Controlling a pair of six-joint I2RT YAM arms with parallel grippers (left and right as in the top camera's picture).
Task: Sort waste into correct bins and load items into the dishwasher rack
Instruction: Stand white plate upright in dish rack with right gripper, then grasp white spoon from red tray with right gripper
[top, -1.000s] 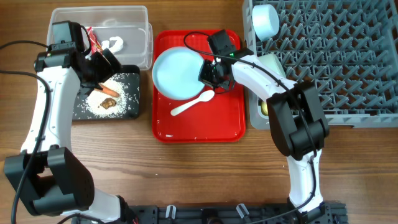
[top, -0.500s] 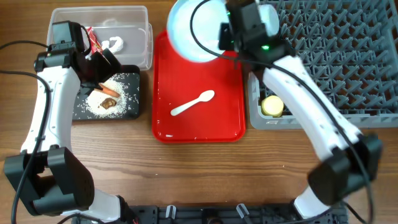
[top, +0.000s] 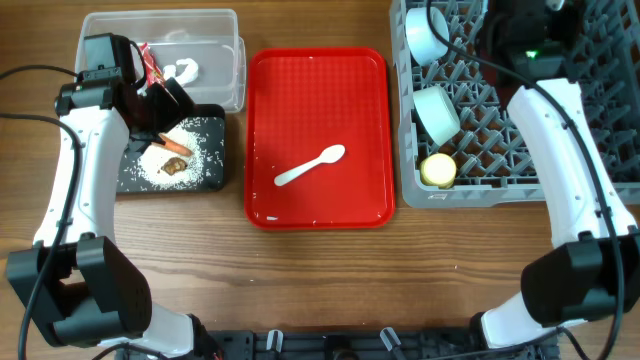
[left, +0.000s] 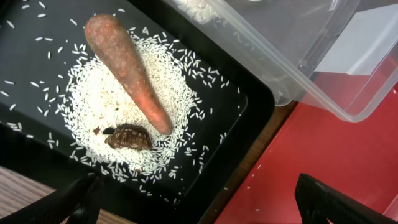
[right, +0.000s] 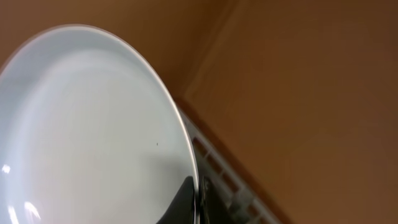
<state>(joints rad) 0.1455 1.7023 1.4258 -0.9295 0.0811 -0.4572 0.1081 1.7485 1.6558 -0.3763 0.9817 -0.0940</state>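
Note:
My right gripper should now lower the light blue plate (right: 99, 137) and let go of it in the rack, because the plate is on edge over free pegs (top: 480, 85) next to the bowls.
My right gripper (right: 198, 202) is shut on the rim of the round light blue plate (right: 87, 137), held on edge above the grey dishwasher rack (top: 520, 165). In the overhead view the right gripper (top: 522, 18) is at the top edge and the plate is hidden. Two light blue bowls (top: 428, 35) (top: 437, 112) and the yellow cup (top: 438, 170) stand in the rack. The white spoon (top: 310, 165) lies on the red tray (top: 320, 205). My left gripper (left: 205, 208) is open and empty above the black tray (top: 135, 175), which holds the carrot (left: 127, 68), rice (left: 106, 106) and brown scrap (left: 129, 137).
The clear tub (top: 215, 30) behind the black tray holds the red wrapper (top: 150, 65) and crumpled white paper (top: 185, 70). The tub's corner (left: 280, 56) also shows in the left wrist view. A few rice grains lie on the red tray (left: 323, 149). Bare wooden table lies in front.
My right gripper lifted the plate off the red tray and carried it right and back, over the rack. The left arm has not moved.

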